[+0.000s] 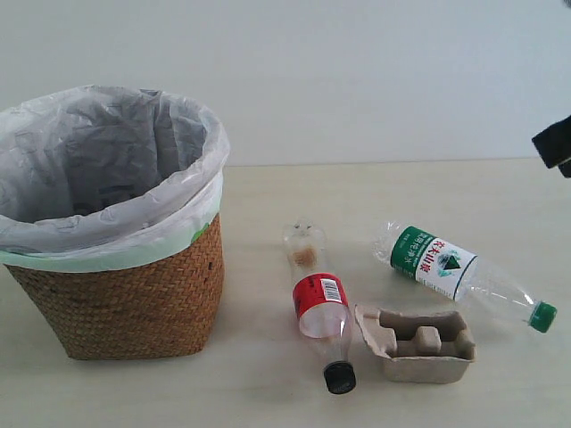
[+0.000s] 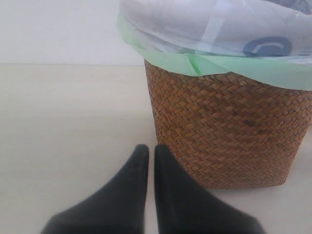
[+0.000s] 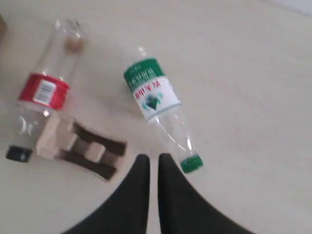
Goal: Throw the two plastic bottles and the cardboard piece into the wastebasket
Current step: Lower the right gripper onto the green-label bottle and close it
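My right gripper should keep moving toward the label [image 1: 434, 262] while it opens, until its fingers are on both sides of the label and close, because the green-label bottle [image 1: 482, 287] lies clear of the cardboard piece.
The wicker wastebasket [image 1: 125, 285] [image 2: 229, 136] with its white bag stands on the left of the table. A red-label bottle [image 1: 319, 303] [image 3: 44, 90] with a black cap lies flat beside it. A green-label bottle [image 1: 446, 266] [image 3: 156, 102] lies to the right, its green cap pointing right. The cardboard piece [image 1: 419, 343] [image 3: 83, 148] sits in front, between the two bottles. My left gripper [image 2: 147, 152] is shut and empty, low beside the basket's wall. My right gripper [image 3: 153, 160] is shut and empty above the table, near the green cap. A dark part of the right arm [image 1: 555, 143] shows at the right edge.
The pale table [image 1: 464, 196] runs back to a plain white wall [image 1: 357, 71]. The basket stands far taller than the bottles and the cardboard piece.
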